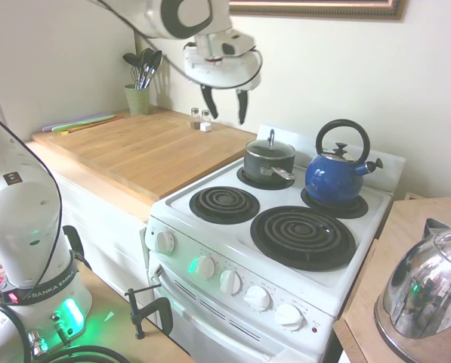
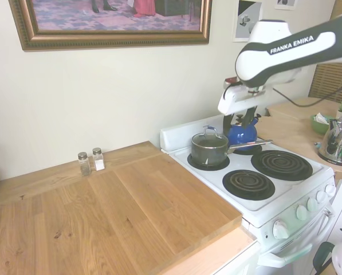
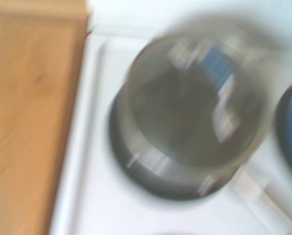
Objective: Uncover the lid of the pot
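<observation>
The glass lid [image 1: 270,148] sits on the pot's plain round rim [image 1: 268,158], so the lid will come off and leave the pot behind when the robot lifts it.
The small dark pot [image 1: 268,165] stands on the stove's back left burner with its silvery side handle [image 1: 282,173] pointing toward the front right. The glass lid [image 1: 270,147] rests on it, loop handle [image 1: 271,138] upright. My gripper [image 1: 225,103] hangs open and empty well above the stove's back left corner, up and to the left of the lid, touching nothing. The second exterior view shows the pot [image 2: 209,151], the lid [image 2: 208,138] and my gripper [image 2: 239,119] high behind them. Blurred in the wrist view is the lid [image 3: 194,103], seen from above.
A blue kettle [image 1: 337,174] sits on the back right burner, close beside the pot. A shiny steel kettle [image 1: 425,291] stands on the right counter. Salt and pepper shakers [image 2: 90,162] and a utensil cup [image 1: 139,97] sit at the back of the wooden counter [image 1: 134,151].
</observation>
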Robot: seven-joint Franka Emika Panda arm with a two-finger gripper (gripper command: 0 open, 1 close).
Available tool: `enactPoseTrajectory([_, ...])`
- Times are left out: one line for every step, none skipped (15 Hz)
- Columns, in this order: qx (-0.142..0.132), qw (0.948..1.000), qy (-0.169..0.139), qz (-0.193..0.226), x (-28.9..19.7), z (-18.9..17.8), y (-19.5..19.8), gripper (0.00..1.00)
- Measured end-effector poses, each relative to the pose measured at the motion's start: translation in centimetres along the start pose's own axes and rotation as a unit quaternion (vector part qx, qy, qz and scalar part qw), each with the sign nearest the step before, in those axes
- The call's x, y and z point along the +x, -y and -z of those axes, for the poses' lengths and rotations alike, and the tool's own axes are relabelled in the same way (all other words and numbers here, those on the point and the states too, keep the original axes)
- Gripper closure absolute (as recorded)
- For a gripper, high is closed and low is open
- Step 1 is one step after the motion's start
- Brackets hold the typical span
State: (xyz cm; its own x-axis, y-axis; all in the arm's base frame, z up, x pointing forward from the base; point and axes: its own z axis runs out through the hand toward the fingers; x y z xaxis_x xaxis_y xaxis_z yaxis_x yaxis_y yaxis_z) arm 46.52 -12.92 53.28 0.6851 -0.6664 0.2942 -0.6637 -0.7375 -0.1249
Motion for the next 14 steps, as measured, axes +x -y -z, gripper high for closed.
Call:
enactPoseTrajectory([-0.001, 0.9999, -0.003, 0.010, 2.2, -1.1, 0.4, 0.00])
enactPoseTrajectory([-0.002, 0.9999, 0.001, 0.017, 4.1, -2.5, 1.0, 0.00])
enactPoseTrajectory([0.001, 0.9997, 0.009, 0.023, 5.8, -4.1, 1.6, 0.00])
enactPoseTrajectory([0.006, 0.9993, 0.020, 0.030, 7.2, -6.0, 2.4, 0.00])
enactPoseTrajectory([0.014, 0.9987, 0.030, 0.037, 8.0, -7.5, 3.4, 0.00])
enactPoseTrajectory([0.025, 0.9978, 0.041, 0.046, 8.5, -8.8, 4.4, 1.00])
enactPoseTrajectory([0.031, 0.9968, 0.050, 0.053, 8.9, -10.0, 5.3, 1.00])
enactPoseTrajectory([0.031, 0.9961, 0.060, 0.056, 9.2, -10.9, 5.9, 1.00])
enactPoseTrajectory([0.030, 0.9955, 0.069, 0.058, 9.6, -11.8, 6.0, 1.00])
enactPoseTrajectory([0.030, 0.9949, 0.076, 0.060, 9.9, -12.5, 5.8, 1.00])
enactPoseTrajectory([0.029, 0.9944, 0.081, 0.061, 10.1, -13.0, 5.3, 1.00])
enactPoseTrajectory([0.031, 0.9942, 0.083, 0.061, 10.3, -13.1, 4.7, 1.00])
enactPoseTrajectory([0.036, 0.9940, 0.084, 0.061, 10.6, -13.0, 4.2, 1.00])
enactPoseTrajectory([0.038, 0.9938, 0.084, 0.062, 10.9, -13.0, 3.8, 1.00])
